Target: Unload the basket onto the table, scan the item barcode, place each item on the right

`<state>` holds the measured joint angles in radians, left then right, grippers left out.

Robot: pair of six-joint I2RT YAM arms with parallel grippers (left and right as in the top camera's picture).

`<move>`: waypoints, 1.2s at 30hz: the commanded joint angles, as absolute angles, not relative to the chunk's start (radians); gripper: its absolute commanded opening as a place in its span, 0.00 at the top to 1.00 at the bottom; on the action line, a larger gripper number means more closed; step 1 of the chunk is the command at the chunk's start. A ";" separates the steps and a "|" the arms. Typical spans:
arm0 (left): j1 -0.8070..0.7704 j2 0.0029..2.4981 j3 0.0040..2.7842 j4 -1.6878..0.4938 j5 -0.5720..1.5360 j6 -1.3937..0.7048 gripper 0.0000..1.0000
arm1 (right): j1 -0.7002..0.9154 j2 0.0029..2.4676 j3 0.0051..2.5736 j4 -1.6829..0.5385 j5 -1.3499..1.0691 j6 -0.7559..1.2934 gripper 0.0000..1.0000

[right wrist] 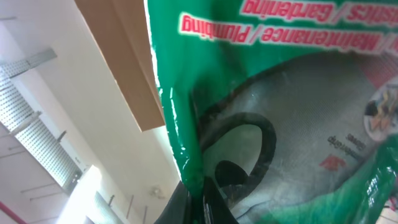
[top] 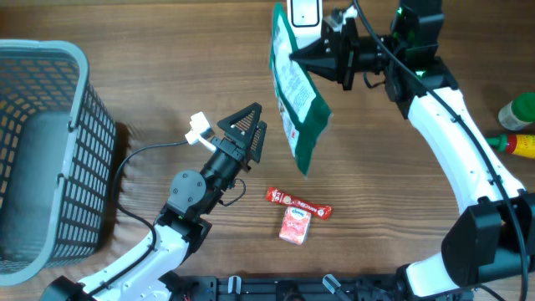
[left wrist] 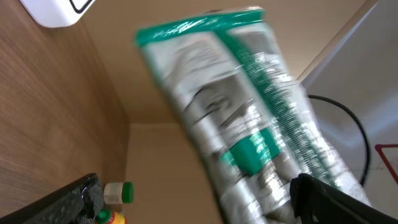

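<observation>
The bag is pinched near its upper end (top: 292, 47) by my right gripper, next to the scanner, so next my left gripper takes the opposite edge (top: 282, 102) before my right gripper grips the bag again lower down.
The item is a green and white bag (top: 297, 92), hanging up off the table near the top of the overhead view. My right gripper (top: 316, 58) is shut on the bag's upper edge; in the right wrist view its fingertips (right wrist: 200, 202) pinch the bag's green seam (right wrist: 180, 124). A white scanner (top: 301, 12) sits just above the bag. My left gripper (top: 251, 127) stands open just left of the bag's lower part, holding nothing. In the left wrist view the bag's printed silver back (left wrist: 242, 118) is blurred and no barcode can be made out; the left gripper (left wrist: 199, 211) has its fingers spread wide.
A grey mesh basket (top: 50, 75) fills the left side. A red snack bar (top: 298, 203) and a pink tissue pack (top: 295, 226) lie on the table below the bag. A green-capped bottle (top: 518, 110) and a red and yellow one (top: 517, 144) stand at the right edge.
</observation>
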<state>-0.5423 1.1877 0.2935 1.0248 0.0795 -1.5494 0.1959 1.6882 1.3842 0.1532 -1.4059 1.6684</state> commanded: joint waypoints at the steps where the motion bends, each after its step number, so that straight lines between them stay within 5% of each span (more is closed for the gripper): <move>1: -0.542 1.188 0.297 1.037 0.050 -1.613 0.00 | 0.237 1.665 1.400 0.205 -1.352 1.810 0.96; 13: -0.559 1.190 0.297 1.187 -0.079 -1.755 0.00 | 0.302 1.665 1.399 0.206 -1.327 1.859 0.96; 27: -0.686 1.289 0.297 1.315 -0.460 -1.953 0.01 | 0.302 1.665 1.399 0.204 -1.328 1.855 0.96; 36: -0.686 1.291 0.298 1.362 -0.381 -1.945 0.00 | 0.302 1.666 1.399 0.201 -1.317 1.832 0.96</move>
<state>-0.6819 1.2850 0.2939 1.3552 -0.4290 -1.9453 0.3004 1.6882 1.3846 0.1974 -1.3407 1.8458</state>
